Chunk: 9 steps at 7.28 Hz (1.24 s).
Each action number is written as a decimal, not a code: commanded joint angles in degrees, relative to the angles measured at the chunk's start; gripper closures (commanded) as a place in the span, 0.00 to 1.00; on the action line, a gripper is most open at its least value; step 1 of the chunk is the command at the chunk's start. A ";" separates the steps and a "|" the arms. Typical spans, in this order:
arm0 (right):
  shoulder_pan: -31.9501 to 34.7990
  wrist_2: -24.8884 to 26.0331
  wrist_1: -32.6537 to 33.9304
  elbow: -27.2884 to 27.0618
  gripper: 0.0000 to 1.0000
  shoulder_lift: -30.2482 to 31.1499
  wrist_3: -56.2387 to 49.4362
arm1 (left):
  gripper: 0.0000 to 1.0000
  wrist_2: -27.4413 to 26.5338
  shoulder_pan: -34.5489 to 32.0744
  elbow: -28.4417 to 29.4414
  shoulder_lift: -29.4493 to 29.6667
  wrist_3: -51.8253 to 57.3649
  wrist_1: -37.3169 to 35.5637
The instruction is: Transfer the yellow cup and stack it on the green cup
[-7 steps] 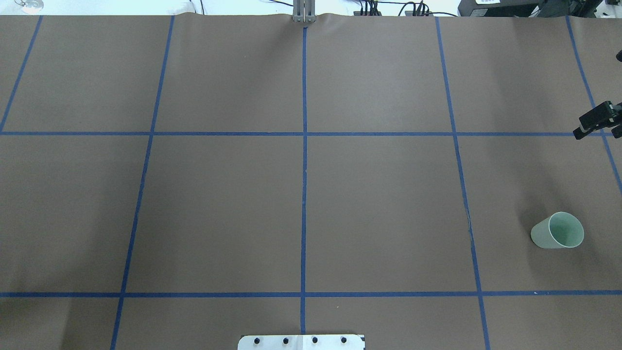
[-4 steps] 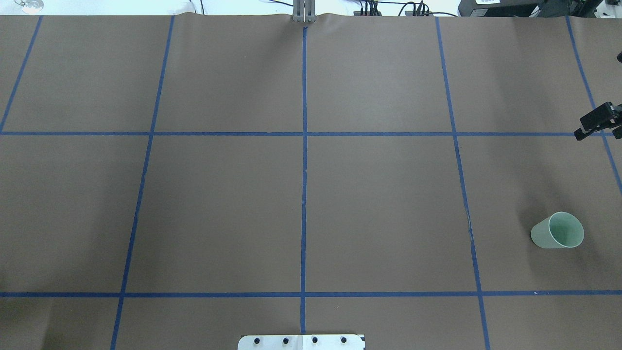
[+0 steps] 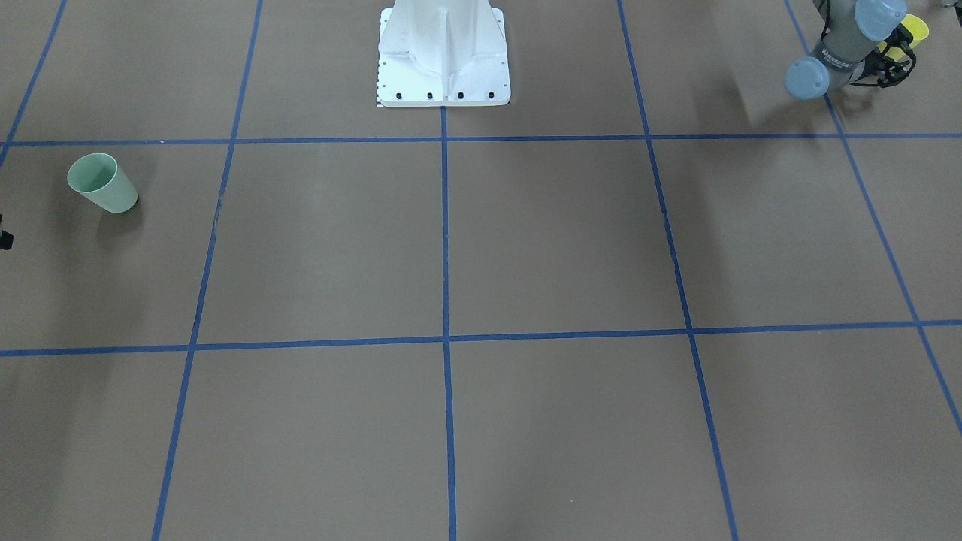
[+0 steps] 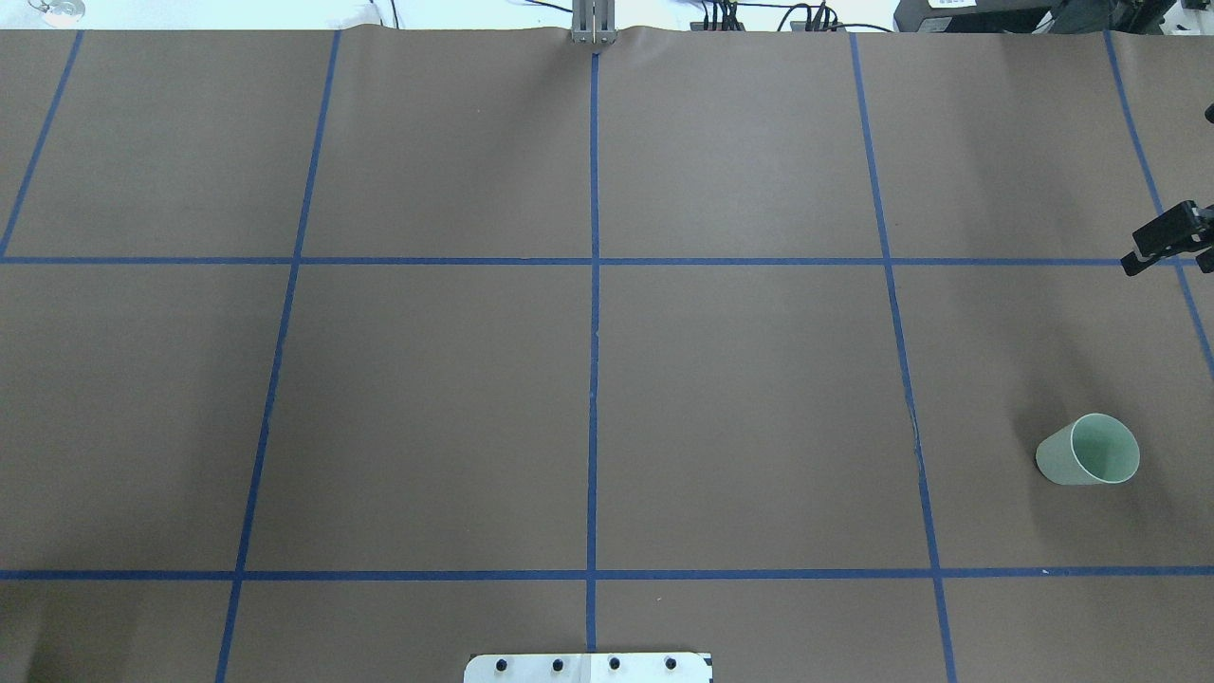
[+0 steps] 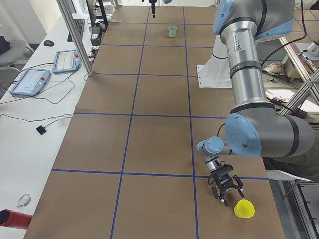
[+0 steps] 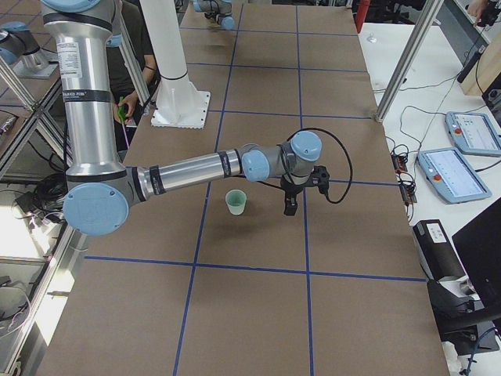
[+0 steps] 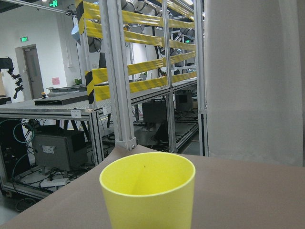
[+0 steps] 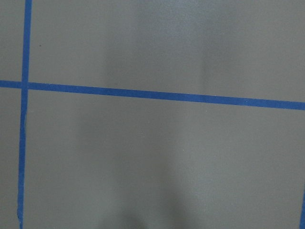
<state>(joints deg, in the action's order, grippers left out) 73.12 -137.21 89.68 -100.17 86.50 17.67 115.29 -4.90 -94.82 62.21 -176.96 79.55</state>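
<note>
The yellow cup's opening (image 7: 147, 174) is wide open, so my right gripper's finger will fit inside the yellow cup's rim when I hand the cup across.
The yellow cup (image 5: 244, 208) stands upright at the table's near left corner. It fills the lower left wrist view (image 7: 147, 195) and peeks out behind the left arm in the front-facing view (image 3: 914, 28). My left gripper (image 5: 227, 195) hangs low just beside the cup with its fingers spread, open and empty, and also shows in the front-facing view (image 3: 894, 64). The green cup (image 4: 1086, 452) stands upright on the right side (image 3: 101, 182) (image 6: 236, 202). My right gripper (image 6: 290, 208) points down a little past the green cup, is open and empty, and sits at the overhead view's right edge (image 4: 1133, 263).
The white robot base (image 3: 443, 60) is at the table's middle edge. Blue tape lines grid the brown table (image 4: 759, 398). Tablets (image 5: 30, 82) and cables lie on the side bench, with an aluminium post (image 5: 75, 35) at the table's far side. A person (image 6: 129, 70) stands behind the base.
My right gripper has stayed at the overhead view's right edge. The green cup has not moved.
</note>
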 commanded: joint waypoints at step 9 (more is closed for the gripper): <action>0.00 0.18 -0.03 -3.01 0.00 0.51 -0.09 | 0.01 8.98 3.14 7.27 -0.16 -5.23 9.21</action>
<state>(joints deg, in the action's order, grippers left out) 73.13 -137.09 89.66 -102.42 86.74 17.61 122.81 -2.19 -88.23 62.05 -181.35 87.88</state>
